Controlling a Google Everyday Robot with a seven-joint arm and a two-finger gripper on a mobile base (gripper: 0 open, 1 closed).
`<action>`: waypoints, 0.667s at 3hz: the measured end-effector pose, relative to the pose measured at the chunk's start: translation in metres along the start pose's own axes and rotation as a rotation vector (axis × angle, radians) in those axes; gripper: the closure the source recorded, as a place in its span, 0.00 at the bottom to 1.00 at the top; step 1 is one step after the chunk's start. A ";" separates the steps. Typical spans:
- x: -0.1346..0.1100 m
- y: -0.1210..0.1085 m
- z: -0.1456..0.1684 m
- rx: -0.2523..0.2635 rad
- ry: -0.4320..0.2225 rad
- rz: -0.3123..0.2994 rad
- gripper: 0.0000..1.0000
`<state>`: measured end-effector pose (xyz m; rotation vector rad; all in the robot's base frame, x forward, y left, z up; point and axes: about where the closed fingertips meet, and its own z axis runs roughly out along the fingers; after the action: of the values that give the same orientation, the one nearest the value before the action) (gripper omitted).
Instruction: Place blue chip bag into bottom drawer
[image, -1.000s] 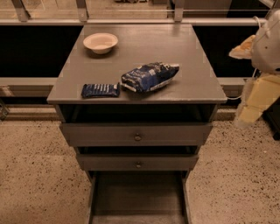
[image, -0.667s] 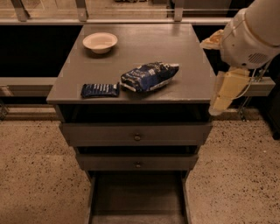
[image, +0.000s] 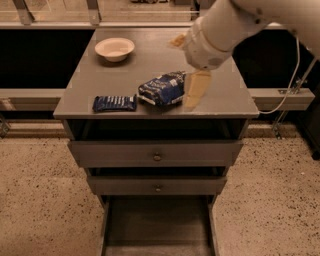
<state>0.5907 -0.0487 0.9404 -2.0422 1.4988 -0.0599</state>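
Note:
I expect the blue chip bag (image: 162, 89) to tilt and hang down from my fingers when I lift it, because my gripper is waiting next to one end (image: 183, 92) of the bag.
The blue chip bag (image: 162, 89) lies on the grey cabinet top (image: 100, 75), near its front edge at the middle. My gripper (image: 187, 66) hangs from the white arm coming in from the upper right. It is just right of the bag and open, with nothing in it. One tan finger (image: 196, 90) points down beside the bag's right end; the other shows behind the wrist. The bottom drawer (image: 157, 225) is pulled out at the foot of the cabinet, a plain grey tray with nothing in it.
A white bowl (image: 114, 48) stands at the back left of the top. A flat dark blue packet (image: 114, 103) lies left of the bag. Two knobbed drawers (image: 157, 156) are shut above the open one. A cable (image: 292, 85) hangs at the right over a speckled floor.
The arm has swung in from the right edge over the cabinet top, bringing the gripper down beside the bag's right end. The bag, packet and bowl have not moved.

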 end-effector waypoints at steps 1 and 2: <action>-0.010 -0.005 0.047 -0.059 0.004 -0.043 0.03; -0.006 -0.001 0.075 -0.101 0.030 -0.049 0.26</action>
<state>0.6174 -0.0107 0.8814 -2.1671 1.4980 -0.0347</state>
